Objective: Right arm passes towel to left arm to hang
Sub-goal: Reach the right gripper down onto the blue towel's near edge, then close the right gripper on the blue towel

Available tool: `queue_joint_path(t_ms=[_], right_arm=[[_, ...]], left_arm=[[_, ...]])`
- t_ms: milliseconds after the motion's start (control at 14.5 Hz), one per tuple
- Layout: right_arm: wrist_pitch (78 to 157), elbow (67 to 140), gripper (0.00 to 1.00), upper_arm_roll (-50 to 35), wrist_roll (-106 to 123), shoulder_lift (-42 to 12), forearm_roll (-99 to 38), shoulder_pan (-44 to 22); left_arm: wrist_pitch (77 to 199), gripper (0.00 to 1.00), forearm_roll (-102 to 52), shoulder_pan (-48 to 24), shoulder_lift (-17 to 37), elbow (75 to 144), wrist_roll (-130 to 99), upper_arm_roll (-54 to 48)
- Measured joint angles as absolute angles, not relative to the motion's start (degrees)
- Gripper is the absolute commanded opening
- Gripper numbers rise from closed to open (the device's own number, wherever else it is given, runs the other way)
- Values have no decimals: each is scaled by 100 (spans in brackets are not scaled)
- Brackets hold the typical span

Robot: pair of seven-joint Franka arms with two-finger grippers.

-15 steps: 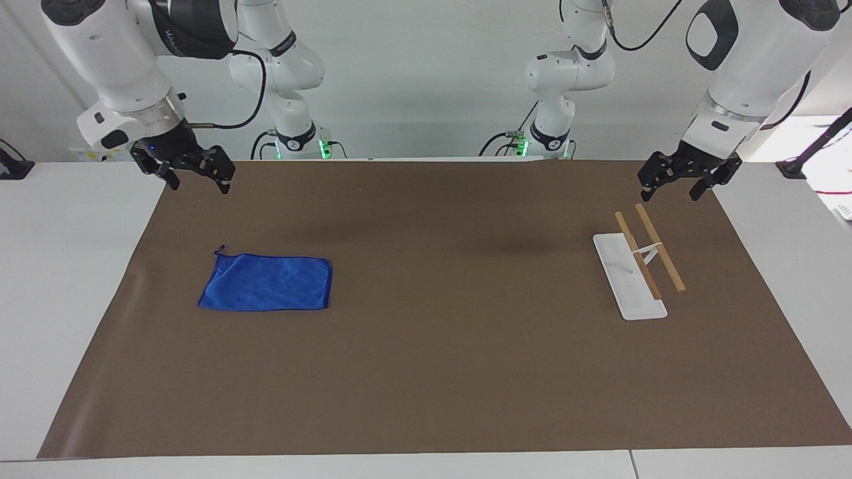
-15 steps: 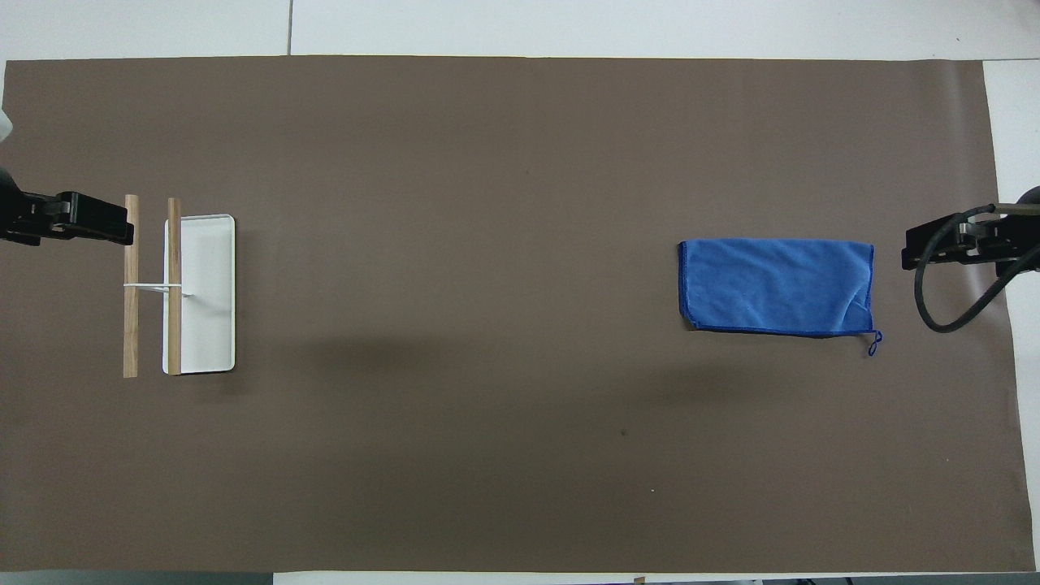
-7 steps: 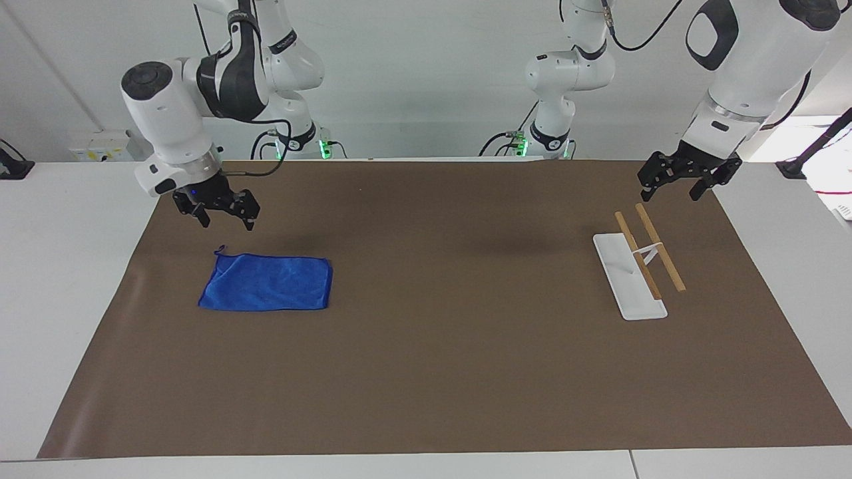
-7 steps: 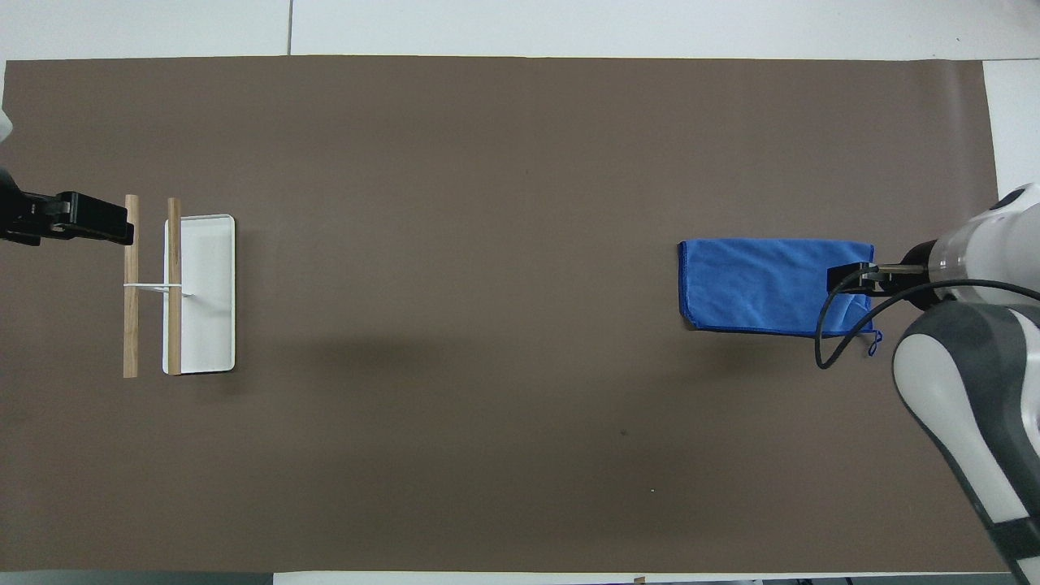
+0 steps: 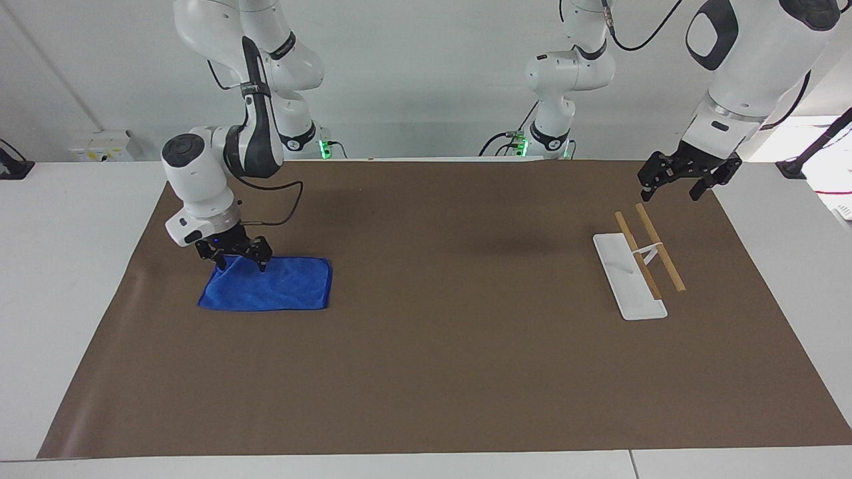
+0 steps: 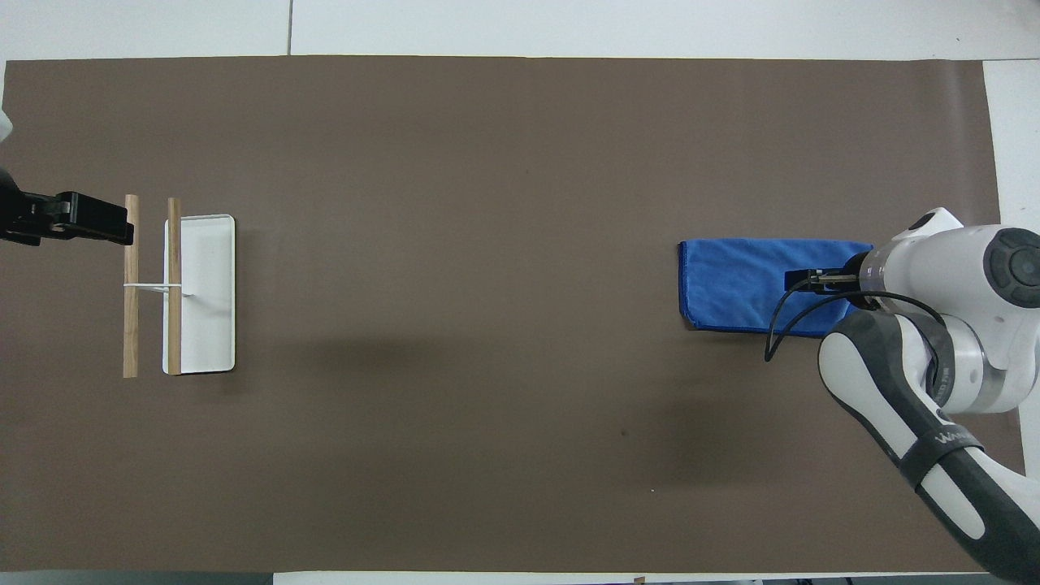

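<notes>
My gripper will lift the towel (image 6: 743,281), which lies flat with nearly straight edges (image 6: 688,318). The towel's gripped end will bunch up into folds and the rest will hang down.
The blue towel (image 5: 279,287) lies flat on the brown mat toward the right arm's end of the table; it also shows in the overhead view (image 6: 735,284). My right gripper (image 5: 240,264) is open and low over the towel, fingertips just above the cloth. The loop is hidden under the gripper (image 6: 800,280). My left gripper (image 5: 671,191) is open and empty, and it waits in the air over the mat's edge beside the rack; in the overhead view only its tip (image 6: 97,221) shows.
A rack stands toward the left arm's end: a white tray (image 5: 632,293) with two raised wooden bars (image 5: 659,247) on a white stand. It shows in the overhead view as the tray (image 6: 207,325) and the bars (image 6: 130,325). A brown mat (image 5: 452,346) covers the table.
My right arm has come inward and down to the towel's edge nearest the robots, gripper open. The towel has not moved. The left arm has not moved.
</notes>
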State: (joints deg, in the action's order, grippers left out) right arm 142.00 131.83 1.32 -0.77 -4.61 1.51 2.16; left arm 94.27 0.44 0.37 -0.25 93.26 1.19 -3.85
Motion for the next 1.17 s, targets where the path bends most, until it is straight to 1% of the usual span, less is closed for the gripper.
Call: queue_joint_path(t_ms=[206,344,413,482,550,619,963,1032,1170], right_arm=[[14460,13231,100,134,36,-699,122,324],[14637,13257,100,126,43,-872,-133,331],[14679,13261,95,119,45,-943,-242,328],[14704,13263,65,115,51,-992,-304,322],[14718,13263,15,116,61,-1002,-322,322],[14718,13263,0,115,99,-1000,-326,322],[14602,13207,0,76,180,-939,-347,231],[14448,13135,0,66,180,-937,-347,199],[13888,12852,0,62,154,-908,-355,81]], left_arm=[[9427,100,44,37,-25,9326,119,-385],[9427,100,44,37,-25,9326,119,-385],[9427,100,44,37,-25,9326,119,-385],[9427,100,44,37,-25,9326,119,-385],[9427,100,44,37,-25,9326,119,-385],[9427,100,44,37,-25,9326,119,-385],[9415,100,44,24,-25,9326,120,-393],[9378,100,44,18,-25,9327,120,-404],[9335,100,44,15,-25,9329,120,-411]])
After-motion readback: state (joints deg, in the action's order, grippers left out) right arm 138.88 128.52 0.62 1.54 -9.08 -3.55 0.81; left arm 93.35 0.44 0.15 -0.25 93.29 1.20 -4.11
